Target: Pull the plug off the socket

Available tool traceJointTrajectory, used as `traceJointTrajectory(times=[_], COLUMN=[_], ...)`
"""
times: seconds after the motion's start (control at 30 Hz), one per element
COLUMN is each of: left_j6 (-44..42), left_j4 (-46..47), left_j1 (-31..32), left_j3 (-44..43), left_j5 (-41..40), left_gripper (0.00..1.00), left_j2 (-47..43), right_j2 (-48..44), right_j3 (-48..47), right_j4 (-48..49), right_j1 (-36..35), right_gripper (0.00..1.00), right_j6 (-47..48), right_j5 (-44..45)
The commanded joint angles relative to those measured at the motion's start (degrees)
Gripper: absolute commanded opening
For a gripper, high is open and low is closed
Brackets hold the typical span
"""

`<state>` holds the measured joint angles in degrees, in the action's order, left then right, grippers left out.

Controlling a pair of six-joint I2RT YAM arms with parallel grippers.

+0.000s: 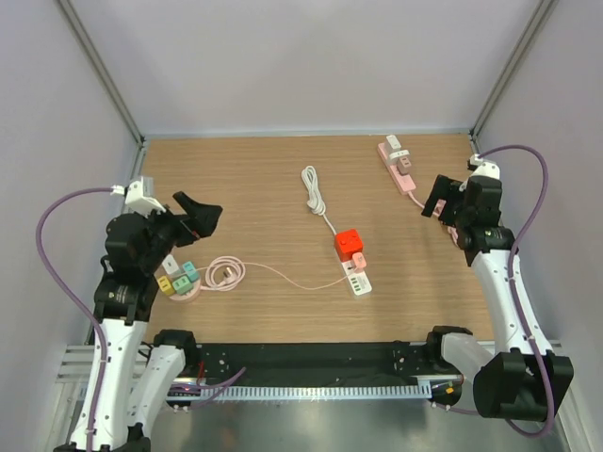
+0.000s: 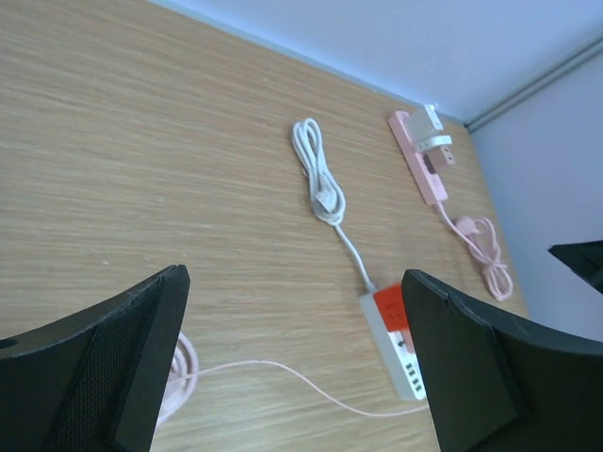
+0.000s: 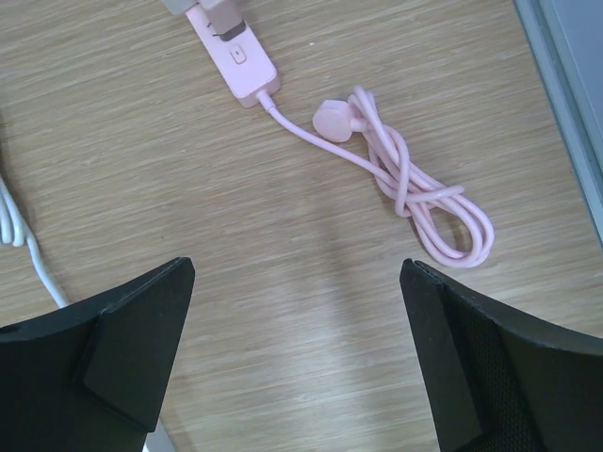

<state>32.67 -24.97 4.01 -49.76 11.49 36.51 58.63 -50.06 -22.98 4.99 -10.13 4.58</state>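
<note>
The red cube plug's sides (image 1: 339, 247) are free along the white power strip's edges, so my left gripper should keep going toward that plug (image 1: 349, 243) and close on it.
A white power strip (image 1: 357, 280) lies mid-table with a red cube plug (image 1: 349, 244) and a small pink plug (image 1: 359, 266) in it. It also shows in the left wrist view (image 2: 399, 353), with the red plug (image 2: 389, 305) on it. A pink power strip (image 1: 399, 169) at the back right carries a white plug (image 1: 396, 144) and a brownish plug (image 1: 404, 161). My left gripper (image 1: 196, 217) is open and empty above the left side of the table. My right gripper (image 1: 441, 201) is open and empty, hovering just right of the pink strip, whose end (image 3: 236, 58) shows in the right wrist view.
A coiled white cable (image 1: 313, 191) runs to the white strip. A pink cable coil (image 3: 419, 202) lies by the pink strip. A pink round socket with yellow and teal plugs (image 1: 177, 280) and a pink cable coil (image 1: 226, 273) lie front left. Walls enclose three sides.
</note>
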Motion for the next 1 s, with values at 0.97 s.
traceJointTrajectory(times=[0.97], left_j6=[35.44], left_j4=[-13.15], left_j1=[40.19], left_j3=[-19.63], left_j5=[-19.56], left_gripper=[1.0], left_j2=[39.75], right_j2=[-9.15], right_j3=[2.87], right_j4=[-2.15], right_j1=[-1.48], right_gripper=[1.0], right_j6=[27.01], right_j5=[-29.45])
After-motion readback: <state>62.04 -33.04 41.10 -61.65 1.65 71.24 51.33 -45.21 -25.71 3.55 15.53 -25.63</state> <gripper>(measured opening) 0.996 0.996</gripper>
